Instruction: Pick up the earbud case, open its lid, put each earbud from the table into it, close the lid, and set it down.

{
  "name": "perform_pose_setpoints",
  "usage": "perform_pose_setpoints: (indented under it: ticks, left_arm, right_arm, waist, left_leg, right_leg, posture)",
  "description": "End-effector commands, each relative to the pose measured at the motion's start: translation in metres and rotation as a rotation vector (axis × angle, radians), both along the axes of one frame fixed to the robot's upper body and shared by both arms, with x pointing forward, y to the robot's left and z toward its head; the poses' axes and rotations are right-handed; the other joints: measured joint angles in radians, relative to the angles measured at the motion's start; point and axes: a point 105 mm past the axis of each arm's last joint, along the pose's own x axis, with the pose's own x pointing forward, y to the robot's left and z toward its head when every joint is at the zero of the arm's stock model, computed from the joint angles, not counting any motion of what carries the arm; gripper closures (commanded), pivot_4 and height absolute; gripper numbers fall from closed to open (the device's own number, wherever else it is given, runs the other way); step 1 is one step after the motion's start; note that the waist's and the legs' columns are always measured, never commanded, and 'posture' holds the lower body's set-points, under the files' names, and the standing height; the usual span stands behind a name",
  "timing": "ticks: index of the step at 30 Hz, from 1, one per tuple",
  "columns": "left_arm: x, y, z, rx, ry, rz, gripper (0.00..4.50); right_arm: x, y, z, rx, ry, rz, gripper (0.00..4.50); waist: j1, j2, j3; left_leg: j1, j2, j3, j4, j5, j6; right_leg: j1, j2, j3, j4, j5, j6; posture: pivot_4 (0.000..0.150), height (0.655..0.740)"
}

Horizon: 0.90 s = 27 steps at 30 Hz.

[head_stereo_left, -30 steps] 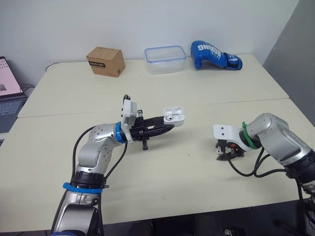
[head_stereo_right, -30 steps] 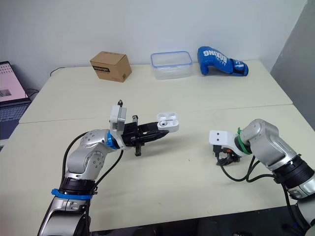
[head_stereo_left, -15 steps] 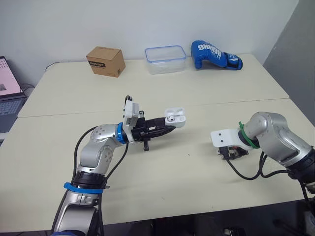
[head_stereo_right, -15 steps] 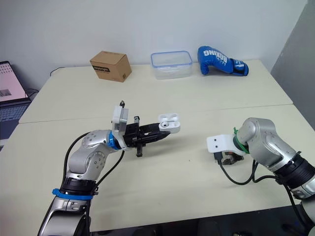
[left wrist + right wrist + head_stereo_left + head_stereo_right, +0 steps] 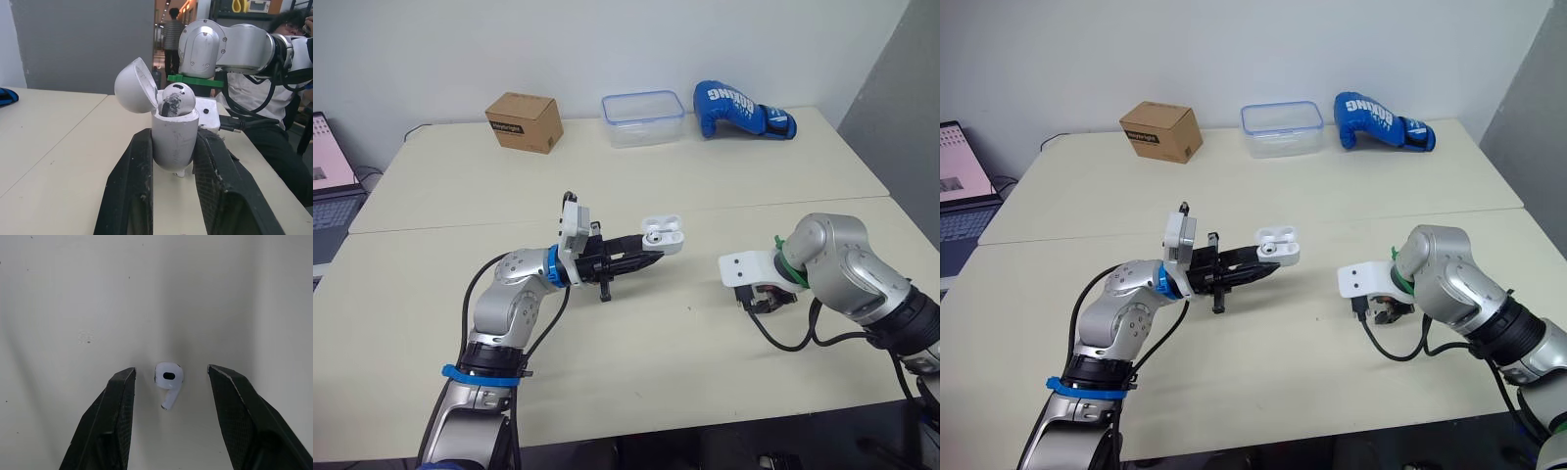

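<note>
The earbud in the case shows only its round head, so the second earbud should sink in stem first, with its head exposed, when the robot lowers it.
My left gripper is shut on the white earbud case, held above the table's middle. The case's lid is open and one earbud sits in the case body. The second white earbud lies flat on the table, right between the spread black fingers of my right gripper, which is open and points down at it. In the eye views the right gripper hangs low over the table at the right, under its white wrist plate.
At the table's far edge stand a cardboard box, a clear plastic container and a blue boxing glove. A laptop sits off the left side. A person sits beyond the table in the left wrist view.
My right arm has shifted left toward the table's middle, its wrist turning over the earbud. The left gripper has held the open case almost still.
</note>
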Motion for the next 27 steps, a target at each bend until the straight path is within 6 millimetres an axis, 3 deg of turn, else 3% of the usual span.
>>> perform_pose_setpoints:
  ticks: [1,9,12,14,26,27]
  left_arm:
    - [-0.004,-0.001,0.006,-0.017,-0.038,-0.009,3.71]
    - [-0.004,-0.001,0.004,-0.017,-0.035,-0.008,3.71]
    - [-0.005,-0.001,0.004,-0.017,-0.034,-0.008,3.71]
    - [-0.005,-0.001,0.004,-0.016,-0.034,-0.007,3.71]
    - [-0.005,0.001,0.003,-0.014,-0.031,-0.001,3.71]
    - [-0.005,0.001,0.003,-0.014,-0.031,-0.001,3.71]
  right_arm:
    - [0.0,0.0,0.007,-0.018,-0.007,0.001,2.09]
    - [-0.001,-0.002,0.001,-0.026,0.007,-0.017,2.09]
    - [-0.001,-0.003,-0.001,-0.029,0.013,-0.023,2.63]
    - [-0.002,-0.003,-0.002,-0.03,0.016,-0.028,3.28]
    - [0.0,-0.004,-0.005,-0.036,0.023,-0.039,3.28]
    - [0.0,-0.004,-0.005,-0.036,0.023,-0.038,3.47]
  waist:
    - [0.0,0.0,0.0]
    - [0.0,0.0,0.0]
    - [0.0,0.0,0.0]
    - [0.0,0.0,0.0]
    - [0.0,0.0,0.0]
    - [0.0,0.0,0.0]
  left_leg:
    - [0.0,0.0,0.0,0.0,0.0,0.0]
    - [0.0,0.0,0.0,0.0,0.0,0.0]
    - [0.0,0.0,0.0,0.0,0.0,0.0]
    - [0.0,0.0,0.0,0.0,0.0,0.0]
    - [0.0,0.0,0.0,0.0,0.0,0.0]
    - [0.0,0.0,0.0,0.0,0.0,0.0]
  right_leg:
    - [0.0,0.0,0.0,0.0,0.0,0.0]
    - [0.0,0.0,0.0,0.0,0.0,0.0]
    - [0.0,0.0,0.0,0.0,0.0,0.0]
    - [0.0,0.0,0.0,0.0,0.0,0.0]
    - [0.0,0.0,0.0,0.0,0.0,0.0]
    - [0.0,0.0,0.0,0.0,0.0,0.0]
  posture:
    - [0.15,0.7307]
    - [0.15,0.7307]
    - [0.15,0.7307]
    - [0.15,0.7307]
    - [0.15,0.7307]
    - [0.15,0.7307]
